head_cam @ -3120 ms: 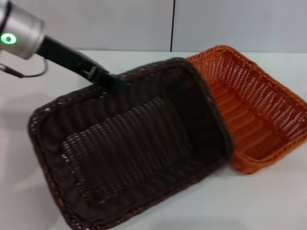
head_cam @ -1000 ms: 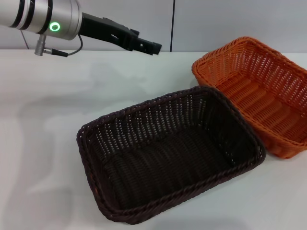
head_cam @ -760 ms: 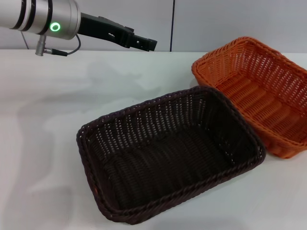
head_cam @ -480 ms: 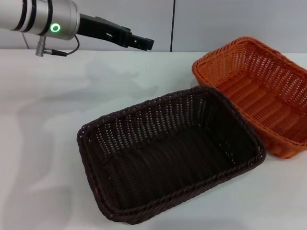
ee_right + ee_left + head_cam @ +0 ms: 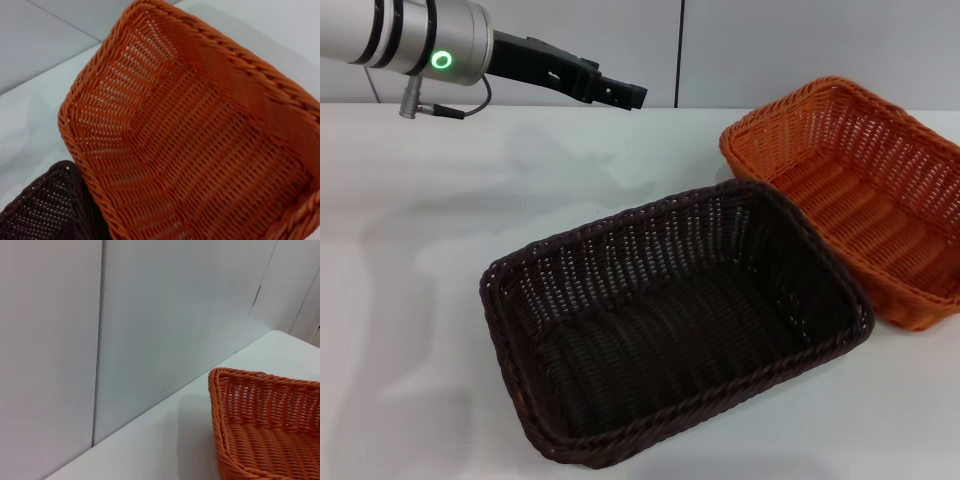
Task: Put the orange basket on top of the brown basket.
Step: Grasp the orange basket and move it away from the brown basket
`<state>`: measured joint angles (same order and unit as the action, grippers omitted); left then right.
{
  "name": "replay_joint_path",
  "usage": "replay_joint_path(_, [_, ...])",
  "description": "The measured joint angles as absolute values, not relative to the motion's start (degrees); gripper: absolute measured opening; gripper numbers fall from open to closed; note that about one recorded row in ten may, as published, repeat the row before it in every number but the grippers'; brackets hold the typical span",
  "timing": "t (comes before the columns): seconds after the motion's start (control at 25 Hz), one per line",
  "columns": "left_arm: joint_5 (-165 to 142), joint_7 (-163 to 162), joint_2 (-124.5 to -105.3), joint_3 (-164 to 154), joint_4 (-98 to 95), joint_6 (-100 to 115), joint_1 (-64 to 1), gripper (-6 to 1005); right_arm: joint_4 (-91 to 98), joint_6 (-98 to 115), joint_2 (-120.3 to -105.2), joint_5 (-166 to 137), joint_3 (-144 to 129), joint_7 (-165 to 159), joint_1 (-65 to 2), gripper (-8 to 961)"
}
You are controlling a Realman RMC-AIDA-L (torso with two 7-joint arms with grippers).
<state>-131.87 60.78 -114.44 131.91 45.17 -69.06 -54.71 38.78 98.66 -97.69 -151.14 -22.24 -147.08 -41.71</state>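
Note:
My right gripper should lift the orange basket clear by its right rim (image 5: 303, 216), because the orange basket is against the brown basket's corner (image 5: 748, 190), on the right side of the table.
The brown basket (image 5: 650, 265) sits flat and empty on the white table, front centre. The orange basket (image 5: 860, 200) sits flat and empty behind it to the right, its near corner touching or almost touching the brown basket's rim. My left gripper (image 5: 628, 96) hangs in the air above the table's back edge, well clear of both baskets and holding nothing. The left wrist view shows a corner of the orange basket (image 5: 270, 435). The right wrist view looks down into the orange basket (image 5: 200, 140), with a corner of the brown basket (image 5: 45, 215) beside it. My right gripper is out of view.
The white table (image 5: 430, 260) stretches bare to the left of the baskets and behind them. A grey panelled wall (image 5: 770, 50) stands along the table's back edge. The orange basket reaches the head view's right edge.
Three seconds ago my left gripper held the brown basket tilted over the table, left of the orange one. Now it lies flat on the table and the left arm is raised at the back, almost still since.

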Motion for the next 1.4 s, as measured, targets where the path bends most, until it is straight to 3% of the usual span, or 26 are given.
replay_joint_path(0.2, [-132.1,60.96,-114.49,131.91,44.88,-69.04,-54.74,866,35.37,95.91,-97.88,-151.28,-22.45,-147.57,-41.93,748])
replay_joint_path(0.64, [-132.28,61.18,-114.42,131.93,44.67,-68.59,-54.76,865,34.58,86.75,-99.85,-151.36,-24.66,-147.62,-41.42,707])
replay_joint_path(1.0, [-132.15,61.54,-114.54,131.93,43.34,-67.64,-54.77,866,35.12,82.9,-99.99,-151.17,-24.78,-145.48,-40.16,674])
replay_joint_path(1.12, [-131.93,61.62,-114.67,131.93,43.23,-67.07,-54.77,866,35.16,81.92,-100.01,-151.18,-24.68,-145.11,-40.16,495])
replay_joint_path(1.4, [-131.93,61.65,-114.85,131.92,42.87,-66.3,-54.77,866,34.83,79.49,-100.35,-151.16,-24.49,-144.76,-39.93,401])
